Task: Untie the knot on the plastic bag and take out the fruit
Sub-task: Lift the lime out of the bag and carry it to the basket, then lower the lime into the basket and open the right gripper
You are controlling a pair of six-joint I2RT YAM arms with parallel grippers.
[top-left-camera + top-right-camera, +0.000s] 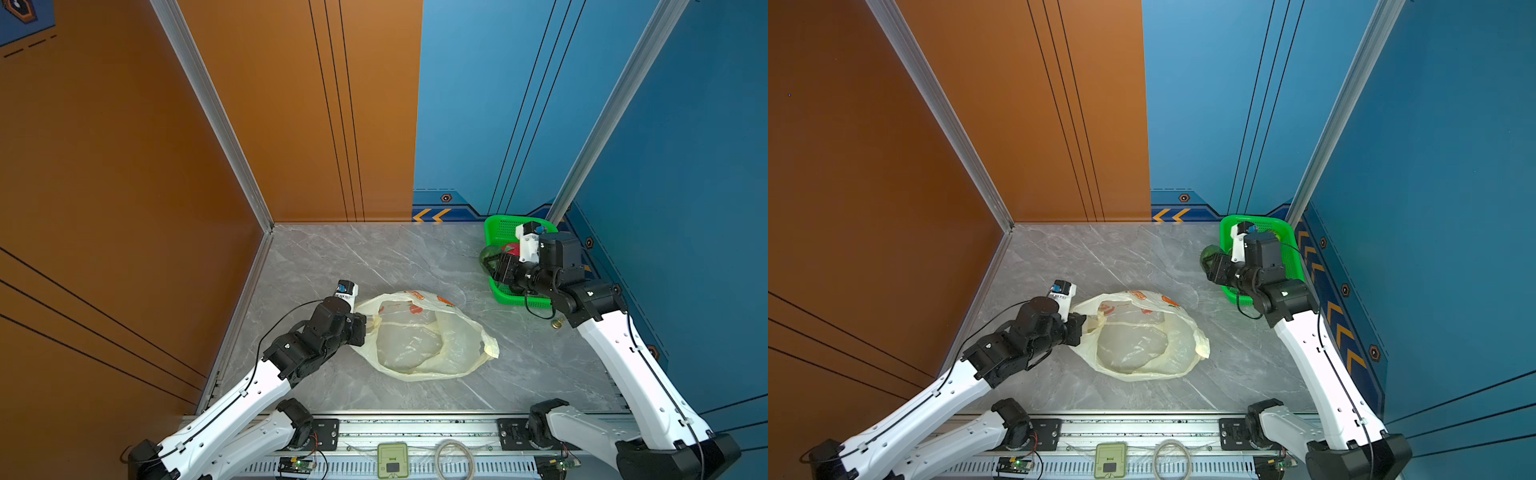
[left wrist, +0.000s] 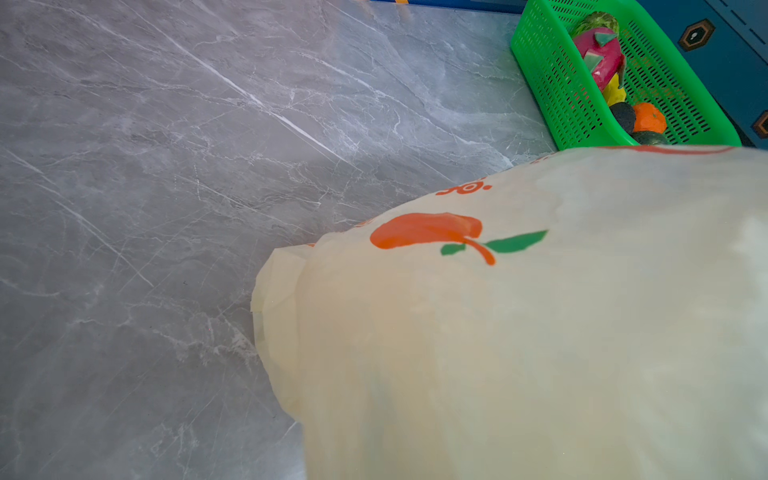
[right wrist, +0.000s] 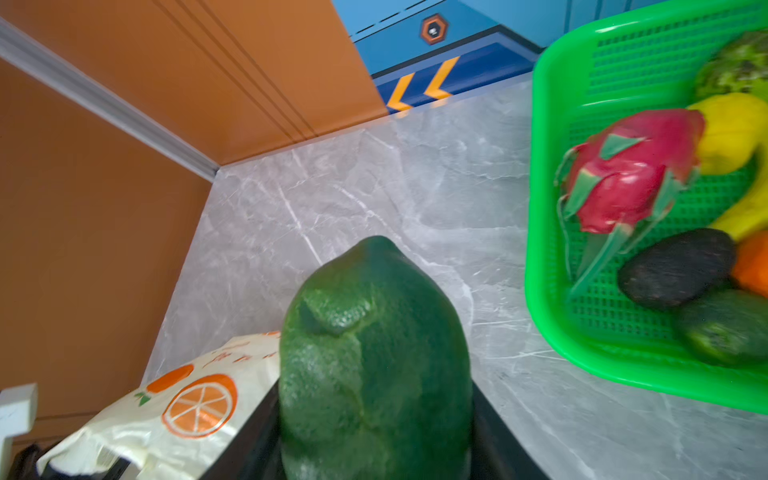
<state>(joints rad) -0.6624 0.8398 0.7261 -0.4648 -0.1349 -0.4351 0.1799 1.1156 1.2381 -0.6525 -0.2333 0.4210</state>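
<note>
The big green fruit [image 1: 1209, 256] is clear of the bag, so the robot's right gripper should keep going over the basket's side past the dragon fruit and let go beside the banana [image 3: 745, 200].
The pale-yellow plastic bag [image 1: 419, 336] [image 1: 1142, 336] lies slack on the grey table, its mouth open and nothing showing through the film. No knot is in view. My left gripper [image 1: 368, 326] [image 1: 1086, 326] is shut on the bag's left rim; in the left wrist view the bag [image 2: 519, 324] covers the jaws. My right gripper [image 3: 374, 419] is shut on a big green fruit [image 3: 374, 353] [image 1: 487, 253], held above the table beside the left wall of the green basket [image 3: 548, 249] [image 1: 505, 220]. The basket holds a dragon fruit [image 3: 631, 174], a banana [image 3: 731, 133], a dark avocado [image 3: 677, 270] and other fruit.
The basket stands in the back right corner against the blue wall. A small brass object [image 1: 557, 323] lies on the table by the right arm. The orange wall closes the left side. On the front rail sit a green device [image 1: 392, 459] and a cable coil [image 1: 455, 457].
</note>
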